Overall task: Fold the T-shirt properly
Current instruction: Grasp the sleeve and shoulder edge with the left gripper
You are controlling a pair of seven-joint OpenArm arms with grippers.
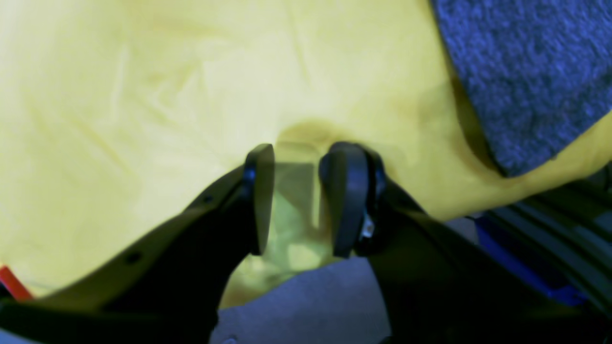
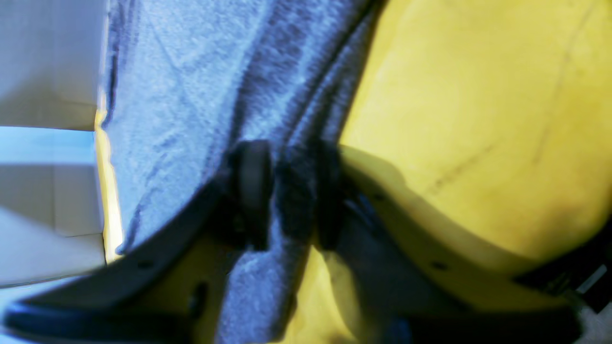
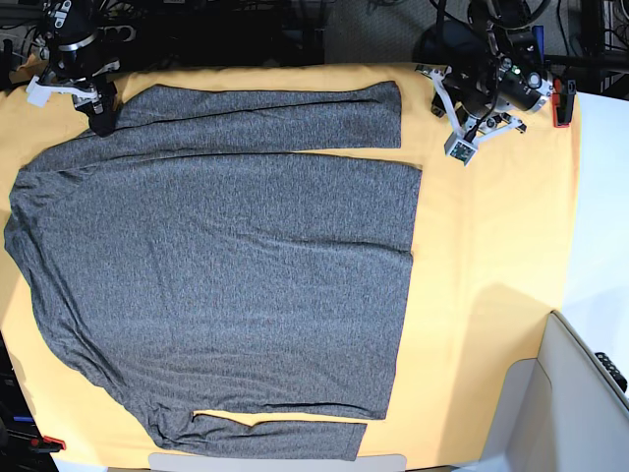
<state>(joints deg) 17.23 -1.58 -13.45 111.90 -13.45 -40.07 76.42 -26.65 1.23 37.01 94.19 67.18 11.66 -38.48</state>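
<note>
Next, my left gripper moves sideways to the shirt and pinches the cuff (image 3: 391, 116) before it folds the sleeve over, because it is above the yellow-orange cloth (image 3: 430, 133) past the near sleeve's end.
The T-shirt (image 3: 226, 265) is dark heathered grey and lies spread flat on the yellow-orange cloth, with one long sleeve along the far edge and the other along the near edge. At the far left corner my right gripper (image 3: 98, 106) is at the shirt's shoulder. In the right wrist view the right gripper (image 2: 289, 196) has a ridge of the grey T-shirt (image 2: 191, 71) fabric between its fingers. My left gripper (image 3: 460, 138) hangs just right of the far sleeve's end. The left gripper (image 1: 301, 200) is open over bare cloth, and a corner of the T-shirt (image 1: 526, 71) lies to its right.
The yellow-orange table cloth (image 3: 491, 256) covers the table. Red clamps hold it at the far right (image 3: 560, 103) and near left (image 3: 49, 442). A pale grey box edge (image 3: 580, 383) stands at the near right, and dark equipment lines the far side.
</note>
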